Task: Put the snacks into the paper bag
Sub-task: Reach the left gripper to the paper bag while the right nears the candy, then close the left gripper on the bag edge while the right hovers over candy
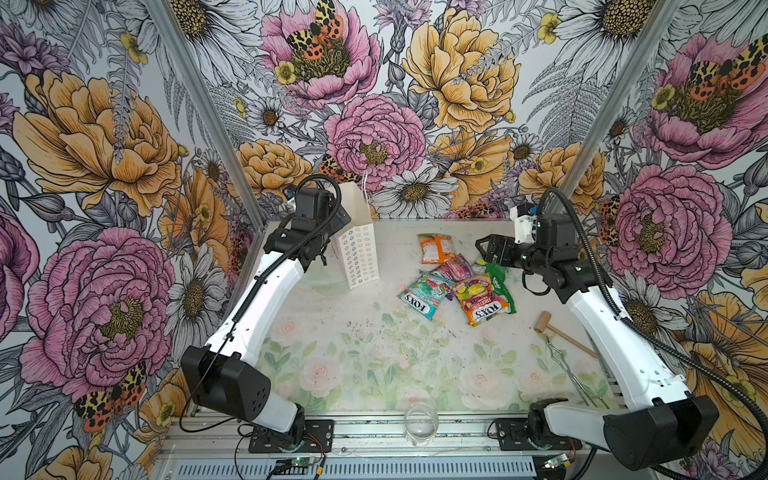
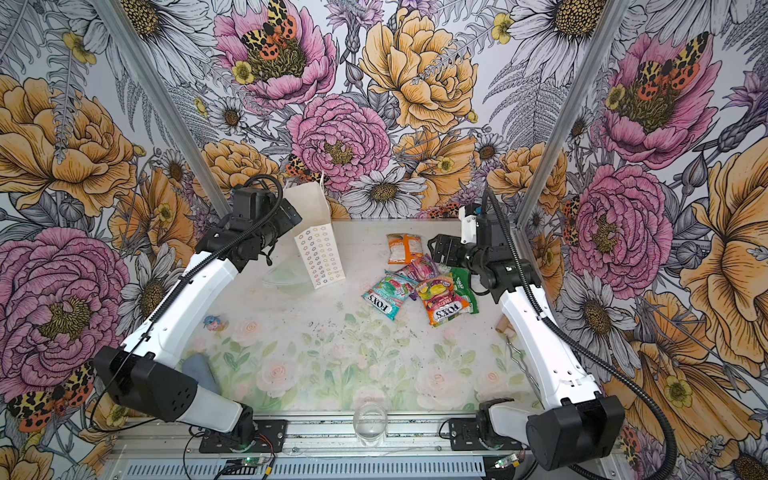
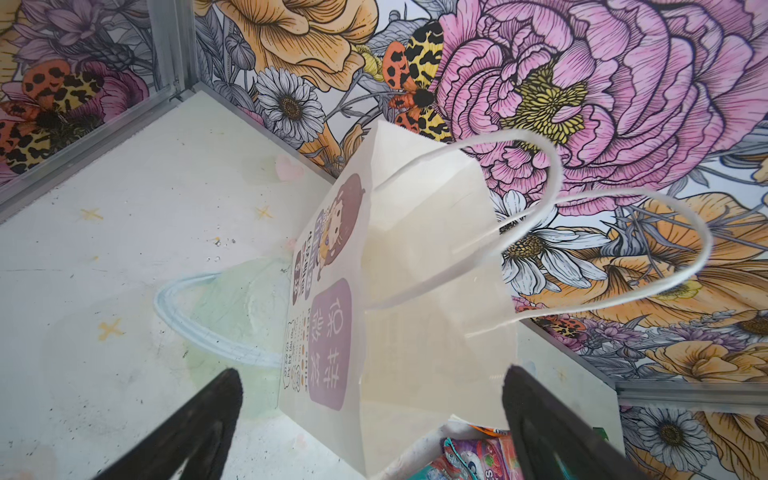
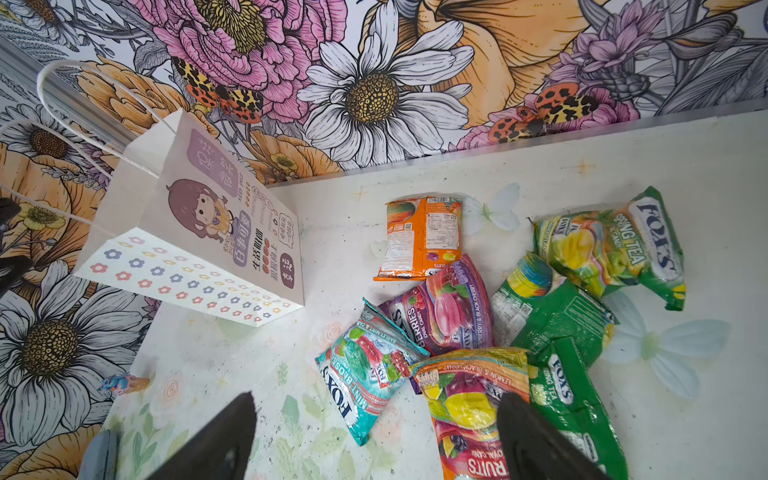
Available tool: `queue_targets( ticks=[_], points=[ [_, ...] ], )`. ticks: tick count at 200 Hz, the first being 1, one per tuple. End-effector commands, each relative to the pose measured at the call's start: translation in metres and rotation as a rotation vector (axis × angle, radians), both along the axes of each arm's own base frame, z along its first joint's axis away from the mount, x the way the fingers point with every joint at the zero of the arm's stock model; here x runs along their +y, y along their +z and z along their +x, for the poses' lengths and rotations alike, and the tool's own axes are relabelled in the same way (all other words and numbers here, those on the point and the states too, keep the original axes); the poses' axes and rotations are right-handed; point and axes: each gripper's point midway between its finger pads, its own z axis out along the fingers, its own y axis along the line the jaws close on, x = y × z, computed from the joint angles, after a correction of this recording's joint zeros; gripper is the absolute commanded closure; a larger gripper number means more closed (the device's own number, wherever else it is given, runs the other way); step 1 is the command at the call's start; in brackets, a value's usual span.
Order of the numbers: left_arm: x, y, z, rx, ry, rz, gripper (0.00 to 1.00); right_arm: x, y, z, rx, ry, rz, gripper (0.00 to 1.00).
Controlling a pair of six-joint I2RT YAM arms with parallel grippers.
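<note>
The paper bag's rim [image 3: 365, 264] is out past my left gripper's open fingers. Next, my left gripper moves closer and pinches the printed side [image 3: 329, 348] before the snacks go in.
The white paper bag [image 1: 360, 254] [image 2: 321, 258] with rows of small flower outlines stands upright at the back left of the table, its cord handles [image 3: 615, 249] up. My left gripper [image 3: 374, 379] is open right beside it, with the bag's side [image 3: 419, 266] showing between the fingers. Whether it touches the bag I cannot tell. Several snacks lie in a pile at the back right: an orange packet [image 1: 436, 248] [image 4: 422, 237], a purple one [image 4: 446, 309], a teal one [image 1: 424, 297] [image 4: 370, 370], an orange-yellow one [image 1: 480, 305] [image 4: 471, 399] and green ones [image 1: 500, 282] [image 4: 611, 245]. My right gripper [image 1: 483, 248] [image 4: 376, 400] hangs open above the pile's near side, holding nothing.
A clear glass [image 1: 421, 422] stands at the table's front edge. A wooden mallet [image 1: 557, 332] and a pair of metal tongs [image 1: 575, 376] lie under the right arm. A clear dish [image 2: 284, 277] sits left of the bag. A small blue figure [image 2: 214, 322] and a grey object [image 2: 199, 370] lie at the left.
</note>
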Motion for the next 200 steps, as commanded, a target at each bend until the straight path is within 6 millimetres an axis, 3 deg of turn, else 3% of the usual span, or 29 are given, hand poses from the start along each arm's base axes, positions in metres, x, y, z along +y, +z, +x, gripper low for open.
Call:
queue_targets(
  ticks=[1,88,200],
  points=[
    [-0.011,0.004,0.005,0.035,-0.053,0.039,0.01,0.001,-0.008,-0.002,0.012,0.009,-0.012,0.08],
    [-0.018,-0.011,0.015,0.108,-0.027,0.118,0.01,-0.001,-0.009,-0.006,-0.011,0.031,-0.058,0.05],
    [-0.012,-0.03,0.032,0.155,0.0,0.161,0.01,0.002,-0.036,0.008,0.063,0.038,-0.068,0.06]
  ],
)
